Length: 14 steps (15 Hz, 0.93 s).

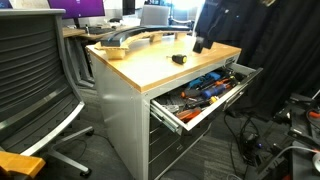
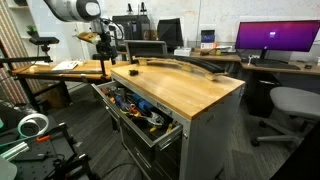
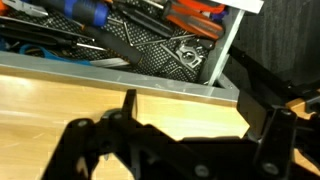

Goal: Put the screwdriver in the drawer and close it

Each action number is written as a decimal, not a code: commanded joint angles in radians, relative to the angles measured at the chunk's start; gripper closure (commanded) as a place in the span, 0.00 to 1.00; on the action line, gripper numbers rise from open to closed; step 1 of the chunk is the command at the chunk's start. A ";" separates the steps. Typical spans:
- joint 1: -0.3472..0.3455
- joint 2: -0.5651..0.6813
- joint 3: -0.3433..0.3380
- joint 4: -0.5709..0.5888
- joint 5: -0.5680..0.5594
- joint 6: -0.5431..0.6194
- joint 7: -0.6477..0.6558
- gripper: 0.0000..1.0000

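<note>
The tools (image 1: 205,90) lie lower than the drawer's rim. I expect the top drawer (image 1: 218,104) to slide straight back into the workbench when I push on its front.
The top drawer (image 1: 205,110) of the workbench stands pulled out and is full of tools with blue and orange handles; it also shows in an exterior view (image 2: 150,128). In the wrist view, blue (image 3: 85,10) and orange (image 3: 195,12) handles lie in the drawer (image 3: 150,82); I cannot tell which one is the screwdriver. My gripper (image 3: 190,108) is open and empty, hovering over the wooden top just behind the drawer's edge. It shows in both exterior views (image 1: 200,42) (image 2: 107,52).
A small dark object (image 1: 178,59) lies on the wooden benchtop (image 1: 150,62) near the gripper. A long curved piece (image 2: 185,66) lies on the top. Office chairs (image 1: 35,80) (image 2: 285,105), desks and monitors (image 2: 275,38) surround the bench. Cables lie on the floor (image 1: 265,145).
</note>
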 commanded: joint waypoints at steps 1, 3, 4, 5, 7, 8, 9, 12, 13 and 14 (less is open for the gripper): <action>0.040 0.181 -0.073 0.135 -0.195 0.110 0.143 0.00; 0.082 0.272 -0.142 0.209 -0.303 0.153 0.223 0.00; 0.101 0.296 -0.175 0.237 -0.333 0.162 0.250 0.00; 0.123 0.321 -0.208 0.269 -0.360 0.169 0.276 0.00; 0.157 0.347 -0.256 0.316 -0.391 0.162 0.305 0.00; 0.171 0.355 -0.276 0.330 -0.408 0.159 0.317 0.00; 0.181 0.362 -0.291 0.344 -0.416 0.156 0.325 0.00; 0.204 0.377 -0.325 0.383 -0.435 0.150 0.348 0.00; 0.210 0.382 -0.331 0.392 -0.439 0.146 0.353 0.00; 0.219 0.387 -0.342 0.398 -0.454 0.146 0.362 0.00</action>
